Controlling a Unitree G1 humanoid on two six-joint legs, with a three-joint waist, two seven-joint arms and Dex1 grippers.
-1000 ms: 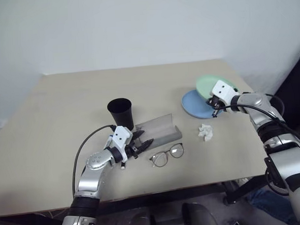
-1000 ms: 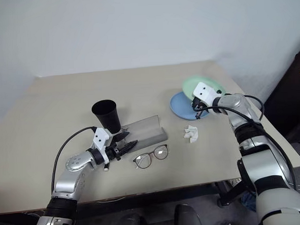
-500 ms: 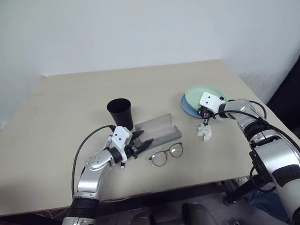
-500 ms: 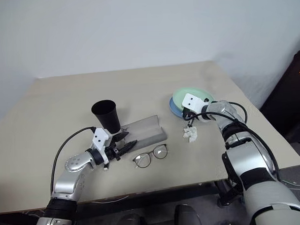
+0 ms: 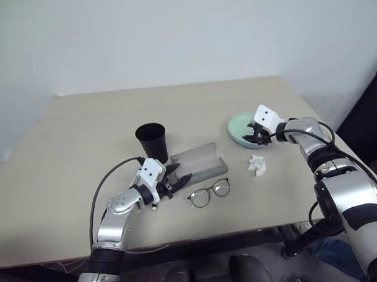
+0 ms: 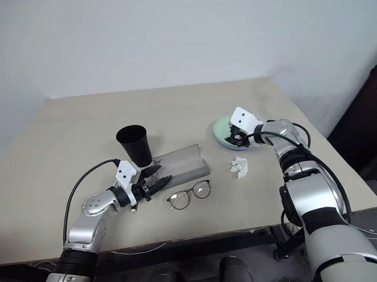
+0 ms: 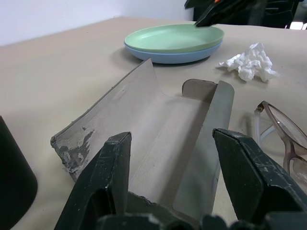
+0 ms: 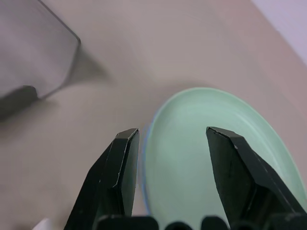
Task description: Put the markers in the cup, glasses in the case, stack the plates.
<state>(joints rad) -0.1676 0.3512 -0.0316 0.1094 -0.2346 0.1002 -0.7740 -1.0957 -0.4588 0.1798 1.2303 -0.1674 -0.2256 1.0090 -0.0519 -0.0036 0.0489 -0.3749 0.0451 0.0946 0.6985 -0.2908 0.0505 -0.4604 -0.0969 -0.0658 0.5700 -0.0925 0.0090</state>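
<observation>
The glasses (image 5: 208, 191) should stay folded and fit into the grey case as I lift them in, because the arms (image 7: 257, 125) are tucked behind the lenses.
The mint green plate (image 5: 242, 125) lies on top of the light blue plate (image 7: 169, 56) at the table's right. My right gripper (image 5: 258, 137) hovers open over their near rim, holding nothing. The grey case (image 5: 199, 162) lies open at mid-table. My left gripper (image 5: 182, 173) is open right at its near left end, its fingers (image 7: 109, 176) on either side of that end. The glasses (image 5: 210, 194) lie folded in front of the case. The black cup (image 5: 151, 139) stands upright behind my left gripper. The markers are out of view.
A crumpled white scrap (image 5: 259, 165) lies between the plates and the table's front edge. The beige table (image 5: 83, 132) ends close to the right of the plates.
The right gripper has set the green plate onto the blue one, opened and drawn back slightly. The left arm has stayed still.
</observation>
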